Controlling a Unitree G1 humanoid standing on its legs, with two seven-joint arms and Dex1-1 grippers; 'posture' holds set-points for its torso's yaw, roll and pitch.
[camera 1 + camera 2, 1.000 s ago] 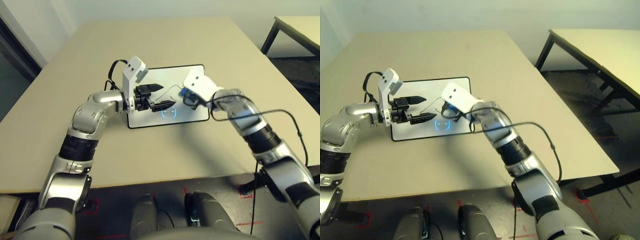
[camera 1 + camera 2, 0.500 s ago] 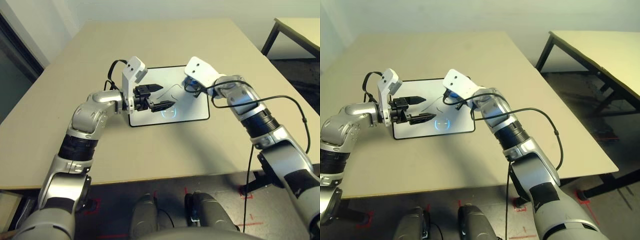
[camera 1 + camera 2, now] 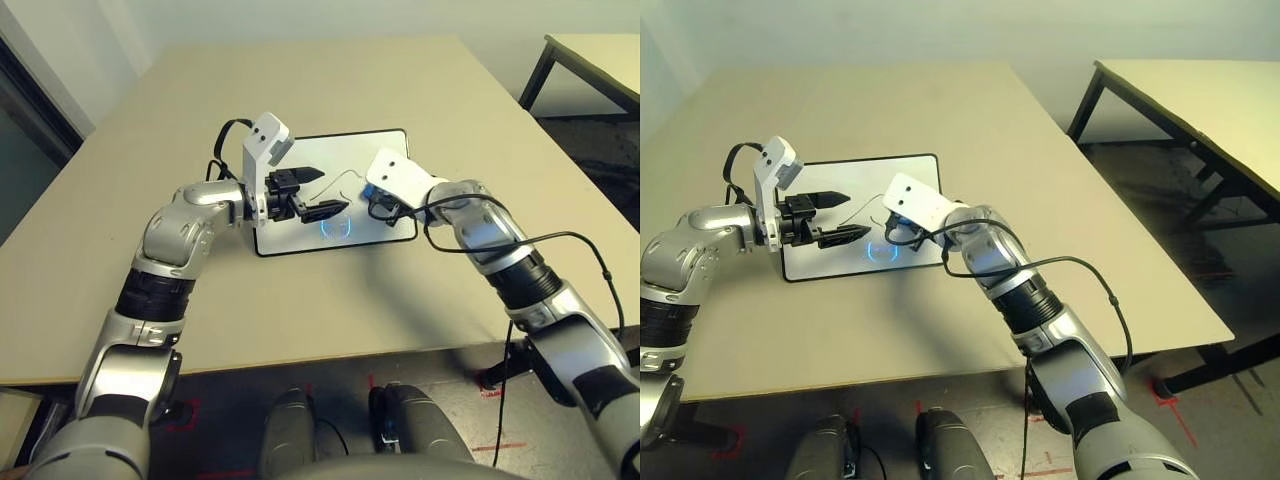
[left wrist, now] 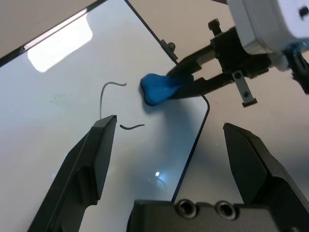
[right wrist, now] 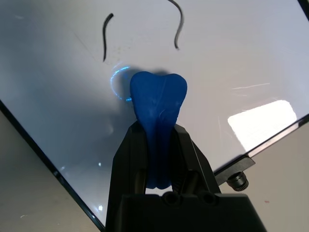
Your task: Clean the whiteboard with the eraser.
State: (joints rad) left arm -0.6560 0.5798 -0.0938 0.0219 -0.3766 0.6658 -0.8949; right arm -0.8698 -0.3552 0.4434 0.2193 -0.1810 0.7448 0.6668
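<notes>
My right gripper should sweep back inward over the curved scribble's end [image 3: 358, 173], because the blue eraser's tip [image 3: 369, 190] is on clean board near the board's frame, next to the scribbles.
The whiteboard [image 3: 340, 150] lies flat on the table in front of me, with two thin black scribbles [image 4: 103, 92] left on it. My right gripper [image 3: 378, 203] is shut on the blue eraser [image 5: 159, 101], and the eraser's squashed tip presses on the board near its right side. The scribbles [image 5: 107, 36] lie just beyond that tip. My left gripper [image 4: 170, 124] hangs open above the middle of the board, nothing between its fingers. In the left wrist view the eraser [image 4: 157, 88] sits close to the board's rounded corner.
The tan table [image 3: 330, 290] carries the board alone. A black knob [image 5: 237, 180] sticks out of the board's frame by my right gripper. A second table [image 3: 1200, 100] stands off to the right with a floor gap between.
My right gripper swept the eraser toward the board's far edge, then back toward me along the right side. The left arm has stayed put.
</notes>
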